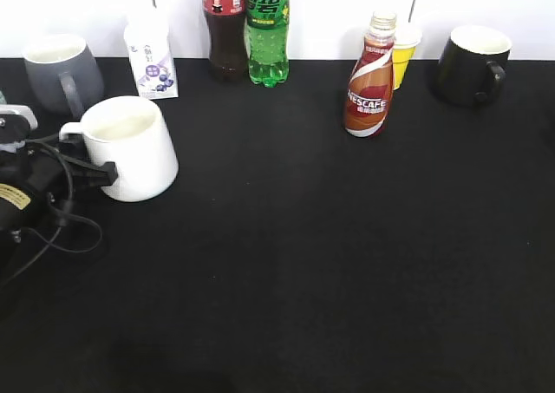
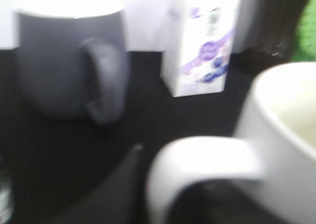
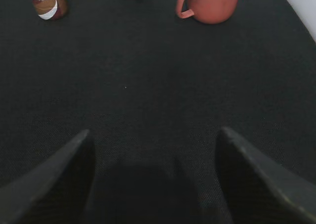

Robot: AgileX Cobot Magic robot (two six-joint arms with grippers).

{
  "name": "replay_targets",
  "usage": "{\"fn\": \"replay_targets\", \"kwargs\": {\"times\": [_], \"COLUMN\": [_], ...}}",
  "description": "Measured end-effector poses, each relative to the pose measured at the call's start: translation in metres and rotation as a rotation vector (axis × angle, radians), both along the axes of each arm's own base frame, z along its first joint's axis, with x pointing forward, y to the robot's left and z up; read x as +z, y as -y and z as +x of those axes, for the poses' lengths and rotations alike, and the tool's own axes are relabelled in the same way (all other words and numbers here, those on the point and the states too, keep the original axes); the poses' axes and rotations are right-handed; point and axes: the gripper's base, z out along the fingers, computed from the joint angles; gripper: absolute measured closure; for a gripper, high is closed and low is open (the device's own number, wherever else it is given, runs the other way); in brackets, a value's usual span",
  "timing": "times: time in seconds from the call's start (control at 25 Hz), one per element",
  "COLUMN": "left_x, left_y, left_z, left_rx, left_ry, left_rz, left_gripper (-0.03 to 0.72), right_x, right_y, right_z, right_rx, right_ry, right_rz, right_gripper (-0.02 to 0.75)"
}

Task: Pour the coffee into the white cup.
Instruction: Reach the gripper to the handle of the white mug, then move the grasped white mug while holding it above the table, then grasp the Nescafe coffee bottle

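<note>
My gripper will tip the coffee bottle (image 1: 368, 89) over the white cup. I should expect coffee to run out then, because the bottle's neck (image 1: 382, 24) is uncapped.
The white cup (image 1: 139, 150) stands at the left of the black table, its handle pointing left. My left gripper (image 1: 91, 169) is at that handle. In the blurred left wrist view the handle (image 2: 202, 157) fills the foreground, with one dark finger (image 2: 118, 184) against its left side and the other finger hidden. The grip looks shut on the handle. The Nescafe coffee bottle (image 1: 370, 81) stands upright at the back, right of centre, and also shows in the right wrist view (image 3: 47, 1). My right gripper (image 3: 154, 132) is open and empty over bare table, and is out of the exterior view.
A grey mug (image 1: 61, 72) and a small milk carton (image 1: 152, 59) stand behind the white cup. A cola bottle (image 1: 224, 24), a green soda bottle (image 1: 267, 29), a yellow cup (image 1: 403, 50) and a black mug (image 1: 473, 63) line the back. A pink mug (image 3: 212, 4) shows in the right wrist view.
</note>
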Motion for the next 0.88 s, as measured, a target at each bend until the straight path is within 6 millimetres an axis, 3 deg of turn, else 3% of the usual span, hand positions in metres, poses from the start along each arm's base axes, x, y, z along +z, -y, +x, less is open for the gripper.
{"fn": "replay_targets", "kwargs": {"times": [0.04,0.2,0.44,0.64,0.76,0.8,0.88], "left_x": [0.000,0.003,0.026,0.047,0.048,0.048,0.048], "left_y": [-0.001,0.002,0.035,0.056,0.058,0.059,0.059], "left_z": [0.000,0.000,-0.013,0.006,0.005,0.005,0.005], "left_rx": [0.004,-0.035,-0.421,-0.588,-0.626,-0.629,-0.630], "left_ry": [0.001,0.002,0.013,0.096,0.096,0.095,0.095], "left_rz": [-0.007,-0.002,0.038,-0.007,-0.009,-0.007,-0.008], "left_gripper": [0.629,0.629,0.632,0.632,0.632,0.633,0.633], "right_x": [0.000,0.000,0.000,0.000,0.001,0.007,0.024], "right_y": [0.000,0.000,0.000,0.000,0.000,-0.001,-0.004], "right_z": [0.000,0.000,0.000,0.000,0.002,0.011,0.049], "right_rx": [0.000,0.000,0.000,0.000,0.000,0.001,0.010], "right_ry": [0.000,0.000,0.000,0.000,-0.008,-0.024,-0.006], "right_rz": [0.000,0.000,0.001,0.000,0.000,-0.002,-0.005], "right_gripper": [0.164,0.164,0.164,0.164,0.164,0.164,0.164]}}
